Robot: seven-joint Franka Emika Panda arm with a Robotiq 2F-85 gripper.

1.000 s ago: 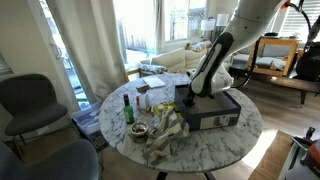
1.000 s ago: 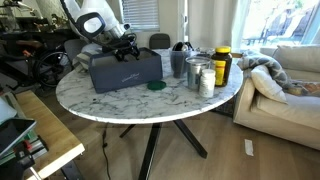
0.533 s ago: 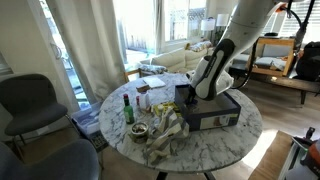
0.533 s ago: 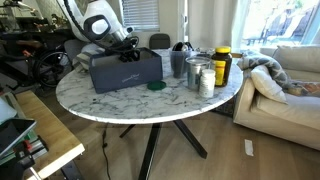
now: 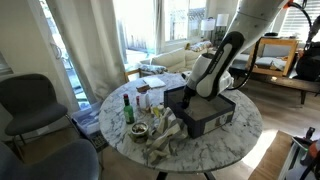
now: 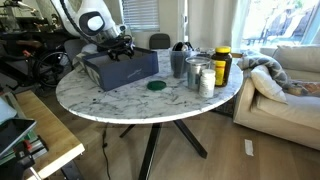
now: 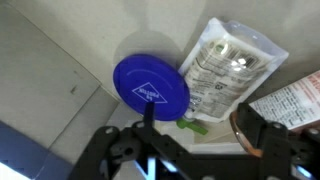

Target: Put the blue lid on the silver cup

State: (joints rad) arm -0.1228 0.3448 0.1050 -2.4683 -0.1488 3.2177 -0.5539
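One of my gripper's fingers hangs over the blue lid's middle (image 7: 152, 86). I should move toward the tray's side (image 7: 32, 155) until both fingers straddle the lid, then close.
The blue lid (image 7: 150, 88) lies flat inside the dark tray, next to a clear packet (image 7: 225, 70). It shows only in the wrist view. My gripper (image 7: 185, 150) hangs just above it with its jaws wide apart and nothing between them. In both exterior views the gripper (image 5: 200, 95) (image 6: 120, 50) reaches down into the dark tray (image 5: 210, 118) (image 6: 120, 72). The silver cup (image 6: 197, 70) stands upright on the marble table, apart from the tray, among other containers.
A green bottle (image 5: 127, 108) and crumpled cloth (image 5: 165, 135) sit on the round table (image 6: 150, 105). A dark cup (image 6: 178, 60), a white bottle (image 6: 207, 82), a yellow-lidded jar (image 6: 221, 65) and a small green disc (image 6: 156, 86) stand near the silver cup.
The arm has shifted over the dark tray, and the tray now sits turned and slightly shifted on the table.
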